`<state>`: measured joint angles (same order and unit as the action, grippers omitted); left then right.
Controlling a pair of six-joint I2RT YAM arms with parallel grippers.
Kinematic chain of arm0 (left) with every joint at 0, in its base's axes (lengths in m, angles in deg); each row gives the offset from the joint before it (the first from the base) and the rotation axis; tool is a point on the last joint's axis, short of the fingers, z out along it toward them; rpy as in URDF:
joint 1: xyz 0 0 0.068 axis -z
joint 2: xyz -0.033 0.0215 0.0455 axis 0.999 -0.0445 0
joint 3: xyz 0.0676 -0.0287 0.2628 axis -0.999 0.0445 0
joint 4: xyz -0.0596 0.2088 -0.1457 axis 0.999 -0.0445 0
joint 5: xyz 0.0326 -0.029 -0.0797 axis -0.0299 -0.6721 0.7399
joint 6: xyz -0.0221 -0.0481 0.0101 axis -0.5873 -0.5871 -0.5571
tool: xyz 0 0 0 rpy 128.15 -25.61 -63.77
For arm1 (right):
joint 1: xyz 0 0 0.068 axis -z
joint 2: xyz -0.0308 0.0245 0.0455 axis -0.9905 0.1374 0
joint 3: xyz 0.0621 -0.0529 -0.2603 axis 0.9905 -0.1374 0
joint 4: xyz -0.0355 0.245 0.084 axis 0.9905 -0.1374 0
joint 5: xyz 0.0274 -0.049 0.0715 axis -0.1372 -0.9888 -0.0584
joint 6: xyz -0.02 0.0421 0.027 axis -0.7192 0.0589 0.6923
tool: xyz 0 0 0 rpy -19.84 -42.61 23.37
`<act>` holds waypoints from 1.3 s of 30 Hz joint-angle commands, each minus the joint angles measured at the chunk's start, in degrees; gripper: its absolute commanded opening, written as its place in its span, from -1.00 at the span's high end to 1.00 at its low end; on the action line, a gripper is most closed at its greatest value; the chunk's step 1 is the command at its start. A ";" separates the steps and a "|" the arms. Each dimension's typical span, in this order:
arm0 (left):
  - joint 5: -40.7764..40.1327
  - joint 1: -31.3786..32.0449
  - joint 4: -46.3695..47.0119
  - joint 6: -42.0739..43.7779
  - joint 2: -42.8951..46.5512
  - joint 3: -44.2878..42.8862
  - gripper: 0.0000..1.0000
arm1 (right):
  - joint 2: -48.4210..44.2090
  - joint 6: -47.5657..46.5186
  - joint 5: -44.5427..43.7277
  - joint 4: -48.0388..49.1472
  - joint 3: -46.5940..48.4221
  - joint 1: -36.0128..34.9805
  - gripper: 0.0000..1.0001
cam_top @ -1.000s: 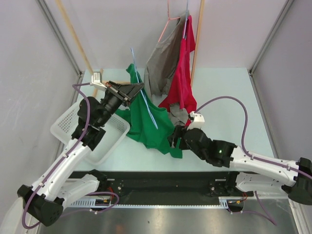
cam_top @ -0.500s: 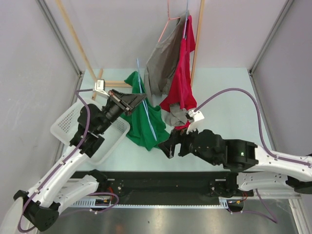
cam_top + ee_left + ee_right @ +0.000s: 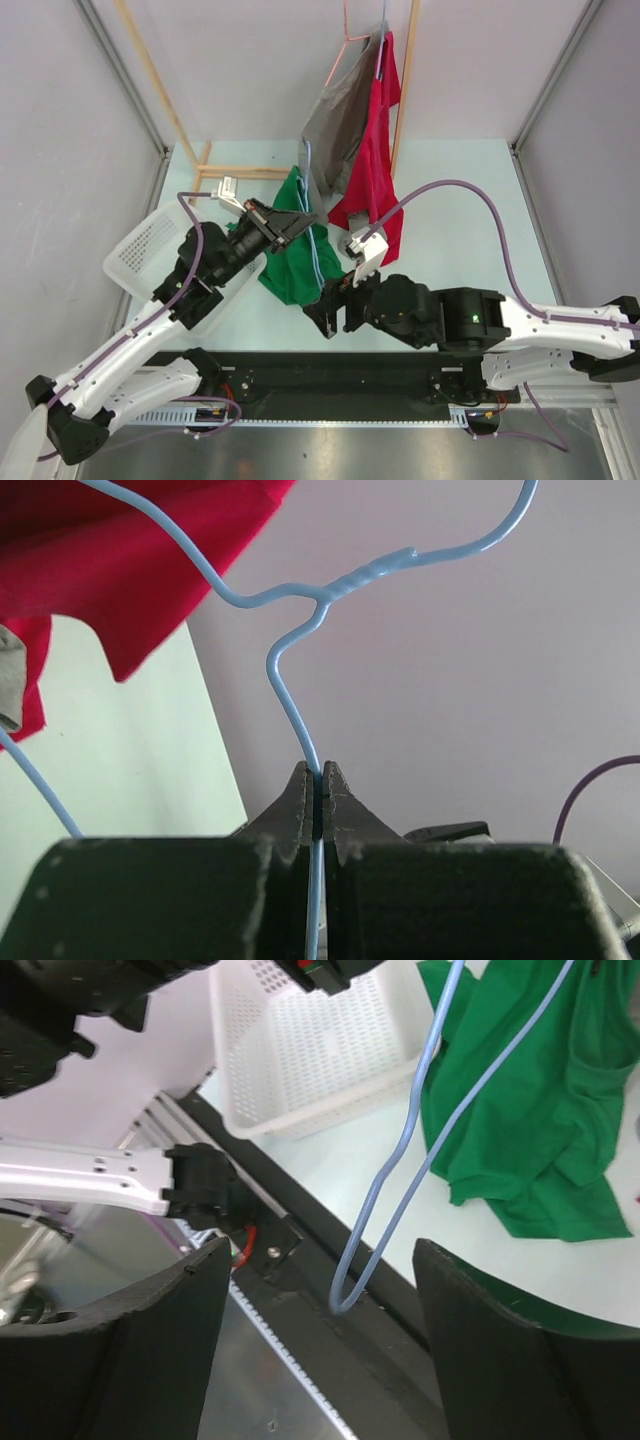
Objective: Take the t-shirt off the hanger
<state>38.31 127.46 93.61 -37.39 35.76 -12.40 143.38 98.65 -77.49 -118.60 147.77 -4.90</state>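
Observation:
My left gripper is holding the blue hanger (image 3: 324, 595) by one shoulder, so next my right gripper closes on the hanger at its lower corner (image 3: 342, 1302) to free my left gripper for the green t-shirt.
My left gripper (image 3: 297, 222) (image 3: 318, 776) is shut on the thin blue wire hanger (image 3: 292, 712), just below its twisted neck. The hanger (image 3: 315, 243) runs down across the green t-shirt (image 3: 292, 265), which hangs bunched over the table with its lower edge resting there. My right gripper (image 3: 329, 308) (image 3: 322, 1272) stands open near the table's front edge, apart from the shirt. In the right wrist view the hanger's bare lower corner (image 3: 346, 1300) dangles between the wide fingers (image 3: 150, 1360), and the t-shirt (image 3: 530, 1130) sits higher up. Whether the wire still passes inside the shirt I cannot tell.
A grey garment (image 3: 338, 125) and a red one (image 3: 376, 160) hang from the wooden rack (image 3: 404, 90) at the back, the red one close behind the hanger (image 3: 130, 560). A white basket (image 3: 148, 255) (image 3: 310, 1050) sits at the left under my left arm.
My right gripper, already open, rose and shifted a little to the left. My left gripper carried the hanger rightwards and nearer, and the shirt bunched up.

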 commanded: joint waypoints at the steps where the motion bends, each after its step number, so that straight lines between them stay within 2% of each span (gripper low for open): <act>1: -1.92 3.57 0.70 -0.94 1.82 -0.29 0.99 | 2.09 -2.25 -4.81 0.27 3.89 -0.19 -0.48; 6: -8.50 6.57 -4.13 -7.62 4.10 0.77 0.99 | 3.51 -1.29 -5.78 0.00 3.54 -0.27 -0.19; 10: -11.76 8.85 -8.52 -10.52 4.81 0.24 0.99 | 4.30 0.03 -8.06 -1.66 3.54 -0.62 0.29; 12: -12.55 9.47 -9.32 -11.49 4.54 -0.20 0.99 | 4.56 0.65 -8.85 -3.24 3.80 -0.71 0.45; 15: -12.56 10.09 -10.02 -12.02 4.02 -0.29 0.99 | 4.39 2.75 -10.43 -6.14 4.68 -0.98 0.97; 17: -12.56 10.26 -10.73 -11.67 3.84 -0.11 0.99 | 4.04 4.78 -11.23 -9.21 5.47 -1.24 1.00; 18: -12.47 10.26 -11.16 -11.32 3.93 0.15 0.90 | 3.60 5.22 -11.06 -10.18 5.82 -1.41 1.00; 19: -12.64 10.26 -11.17 -10.01 4.10 0.41 0.70 | 3.34 5.92 -11.23 -11.33 6.87 -1.68 1.00; 20: -12.21 10.26 -9.86 -9.04 4.19 0.85 0.31 | 3.16 7.32 -11.40 -13.69 7.31 -2.12 1.00; 25: -8.26 10.26 -8.09 -4.39 6.30 3.05 -0.18 | 3.24 11.28 -12.90 -23.71 13.54 -4.67 1.00; 27: -7.29 10.18 -9.92 -1.84 8.05 2.01 -0.22 | 4.03 12.69 -13.77 -28.29 15.05 -5.28 1.00; 31: -6.67 10.18 -15.81 6.25 13.58 1.30 -0.33 | 3.34 13.31 -15.01 -28.83 14.53 -5.72 1.00; 33: -6.93 10.26 -19.49 9.05 16.66 1.91 -0.41 | 2.72 11.73 -15.27 -25.85 12.95 -5.72 1.00; 34: -6.93 10.26 -20.56 9.85 19.98 2.17 -0.59 | 2.54 11.20 -15.53 -23.40 12.42 -5.72 1.00; 39: -7.28 10.26 -28.65 13.02 28.61 2.44 -0.60 | 2.46 5.59 -17.38 -13.47 9.26 -5.29 1.00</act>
<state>30.26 137.49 72.22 -30.07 59.83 -9.71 147.03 108.33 -90.15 -141.70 158.64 -10.37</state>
